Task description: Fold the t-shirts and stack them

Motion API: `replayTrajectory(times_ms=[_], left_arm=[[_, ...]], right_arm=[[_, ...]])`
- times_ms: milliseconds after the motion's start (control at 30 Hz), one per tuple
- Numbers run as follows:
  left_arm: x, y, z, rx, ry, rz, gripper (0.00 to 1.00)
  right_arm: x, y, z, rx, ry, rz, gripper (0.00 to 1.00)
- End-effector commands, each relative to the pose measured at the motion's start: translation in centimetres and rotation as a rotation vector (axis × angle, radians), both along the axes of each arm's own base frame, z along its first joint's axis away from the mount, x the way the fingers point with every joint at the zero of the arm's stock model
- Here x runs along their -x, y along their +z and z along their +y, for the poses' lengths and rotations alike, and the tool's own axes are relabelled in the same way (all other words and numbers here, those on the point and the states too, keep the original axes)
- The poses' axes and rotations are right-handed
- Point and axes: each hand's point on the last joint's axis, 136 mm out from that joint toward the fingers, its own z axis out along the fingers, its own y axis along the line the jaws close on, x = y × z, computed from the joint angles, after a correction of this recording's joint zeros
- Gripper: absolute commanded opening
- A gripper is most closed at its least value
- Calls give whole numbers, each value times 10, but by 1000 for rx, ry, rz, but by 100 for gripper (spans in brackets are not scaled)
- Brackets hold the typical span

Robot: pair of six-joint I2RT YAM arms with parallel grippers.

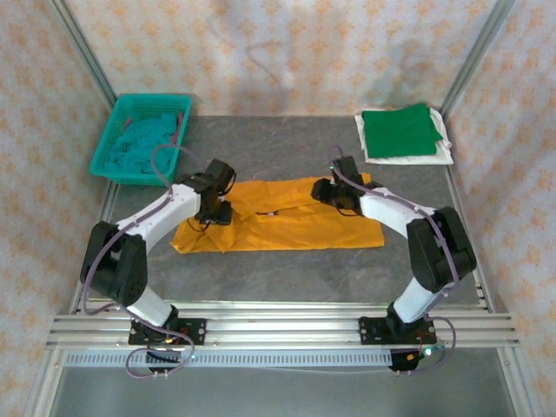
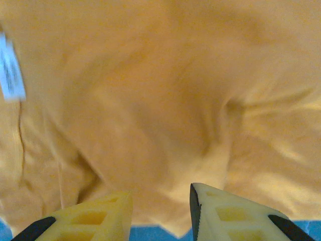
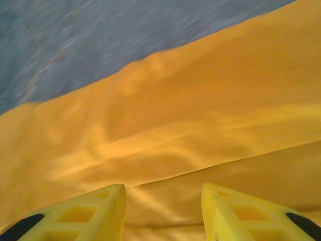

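Note:
A dark gap [image 2: 89, 175] shows under the t-shirt's loose edge. That means the orange t-shirt's upper flap [image 2: 145, 150] will come up off the layer below when I lift it.
A mustard-orange t-shirt [image 1: 287, 228] lies spread in a wide strip across the middle of the grey table. My left gripper [image 1: 215, 213] is low over its left part, and in the left wrist view its fingers [image 2: 160, 193] stand apart over rumpled orange cloth [image 2: 150, 100], gripping nothing. My right gripper [image 1: 326, 191] hovers over the shirt, right of its middle, its jaws [image 3: 163, 188] also apart above a fold line in the cloth [image 3: 200, 125]. A folded green t-shirt [image 1: 400, 130] rests on a white one [image 1: 445, 152] at the back right. A teal t-shirt [image 1: 143, 143] lies crumpled in the basket.
The teal mesh basket [image 1: 130, 178] stands at the back left corner. A white label [image 2: 11, 70] shows on the orange cloth in the left wrist view. Bare grey table [image 3: 75, 40] lies beyond the shirt's far edge. Metal frame posts rise at the back corners.

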Motion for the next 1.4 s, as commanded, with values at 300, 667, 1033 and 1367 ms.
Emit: replayTrajectory(times_ms=[300, 667, 1033, 1367], left_arm=[[55, -49, -9, 201, 251, 89, 34], [43, -46, -20, 214, 222, 83, 33], [41, -51, -16, 184, 221, 83, 19], [41, -20, 2, 120, 233, 21, 0]], right_arm=[[48, -26, 111, -205, 240, 86, 41], [43, -23, 99, -125, 219, 49, 41], [43, -26, 100, -132, 213, 60, 41], [51, -22, 122, -125, 274, 71, 41]])
